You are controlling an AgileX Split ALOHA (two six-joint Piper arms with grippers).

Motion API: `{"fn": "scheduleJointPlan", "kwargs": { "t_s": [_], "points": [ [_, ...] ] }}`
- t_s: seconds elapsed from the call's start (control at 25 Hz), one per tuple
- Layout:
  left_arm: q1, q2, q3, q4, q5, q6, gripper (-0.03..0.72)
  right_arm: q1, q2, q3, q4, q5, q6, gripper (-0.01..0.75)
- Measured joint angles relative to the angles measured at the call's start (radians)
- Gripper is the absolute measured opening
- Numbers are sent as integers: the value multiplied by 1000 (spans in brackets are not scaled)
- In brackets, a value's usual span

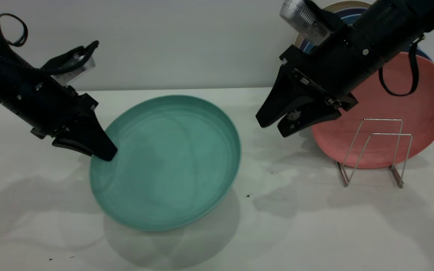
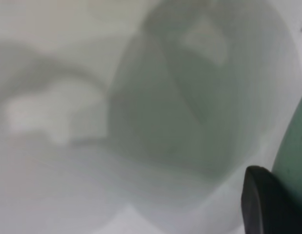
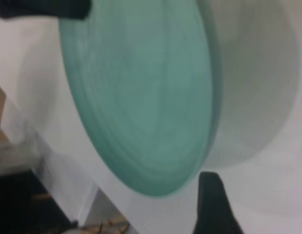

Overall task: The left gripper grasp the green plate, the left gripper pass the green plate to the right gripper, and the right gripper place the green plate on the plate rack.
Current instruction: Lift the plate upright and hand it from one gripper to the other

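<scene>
I should use my left gripper to bring the green plate's free rim closer before my right gripper closes, because the plate's free rim is short of my right gripper's open fingers.
The green plate hangs tilted above the white table, its shadow spread beneath it. My left gripper is shut on the plate's left rim, one finger over the inner face and one under it. In the left wrist view, one black finger lies against the green plate. My right gripper hovers open just off the plate's upper right edge, apart from it. The right wrist view shows the green plate ahead of one right finger. The plate rack stands at the right.
A salmon-pink plate stands upright in the rack behind the front wire loops, with dark blue plates farther back, partly hidden by the right arm. The white table extends in front, and a pale wall runs behind.
</scene>
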Motion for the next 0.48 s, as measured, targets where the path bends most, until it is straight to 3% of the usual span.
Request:
{"fn": "scheduleJointPlan", "kwargs": {
  "t_s": [0.48],
  "points": [
    [-35,0,0,-47,33,23,20,-1,44,-42,12,35,42,485]
  ]
}}
